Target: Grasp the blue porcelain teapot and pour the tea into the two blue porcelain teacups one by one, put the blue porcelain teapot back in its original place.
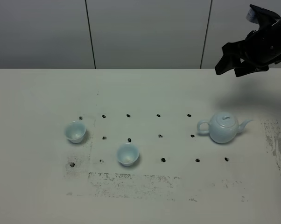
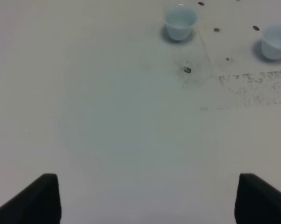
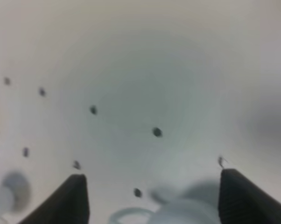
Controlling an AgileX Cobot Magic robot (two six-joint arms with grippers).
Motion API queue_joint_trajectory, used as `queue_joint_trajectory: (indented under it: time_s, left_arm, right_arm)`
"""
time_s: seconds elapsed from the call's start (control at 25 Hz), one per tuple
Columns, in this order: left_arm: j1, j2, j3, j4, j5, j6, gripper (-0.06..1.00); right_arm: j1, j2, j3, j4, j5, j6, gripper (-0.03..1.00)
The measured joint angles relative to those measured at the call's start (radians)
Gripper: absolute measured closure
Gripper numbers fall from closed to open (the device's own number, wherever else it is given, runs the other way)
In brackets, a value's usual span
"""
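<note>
My right gripper should come down behind the teapot's handle [image 1: 202,126] and push the teapot around before grasping it, because the teapot's spout [image 1: 244,124] points away from the teacups.
The blue porcelain teapot [image 1: 223,127] stands upright on the white table at the right, lid on, handle to the left and spout to the right. The two blue porcelain teacups stand upright at the left [image 1: 75,131] and left of centre [image 1: 128,154]. My right gripper [image 1: 234,65] hangs open and empty high above the table, behind the teapot. In the right wrist view the blurred teapot [image 3: 182,212] lies between and beyond the fingers [image 3: 68,200]. My left gripper [image 2: 147,200] is open and empty over bare table, with both cups [image 2: 180,21] [image 2: 276,41] far ahead of it.
Rows of small black dots [image 1: 160,136] mark the table between the cups and the teapot. Scuffed grey patches lie near the front [image 1: 131,179] and at the right edge [image 1: 277,140]. A grey panelled wall [image 1: 145,32] rises behind the table's far edge.
</note>
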Motion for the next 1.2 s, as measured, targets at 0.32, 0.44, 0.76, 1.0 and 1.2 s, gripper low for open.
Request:
queue_joint_trajectory:
  time_s: [0.32,0.44,0.76,1.0,1.2]
  left_arm:
    - [0.0,0.0,0.0,0.0,0.0,0.0,0.18]
    - [0.0,0.0,0.0,0.0,0.0,0.0,0.18]
    - [0.0,0.0,0.0,0.0,0.0,0.001,0.18]
    - [0.0,0.0,0.0,0.0,0.0,0.001,0.18]
    - [0.0,0.0,0.0,0.001,0.0,0.001,0.18]
  right_arm:
    - [0.113,-0.282,0.428,-0.146,0.002,0.06,0.43]
    - [0.156,-0.39,0.611,-0.111,0.0,0.061,0.43]
    - [0.386,-0.34,0.631,-0.022,-0.307,0.23,0.43]
    - [0.369,-0.128,0.355,-0.09,-0.313,0.342,0.43]
    - [0.313,-0.004,0.221,-0.127,-0.262,0.407,0.43]
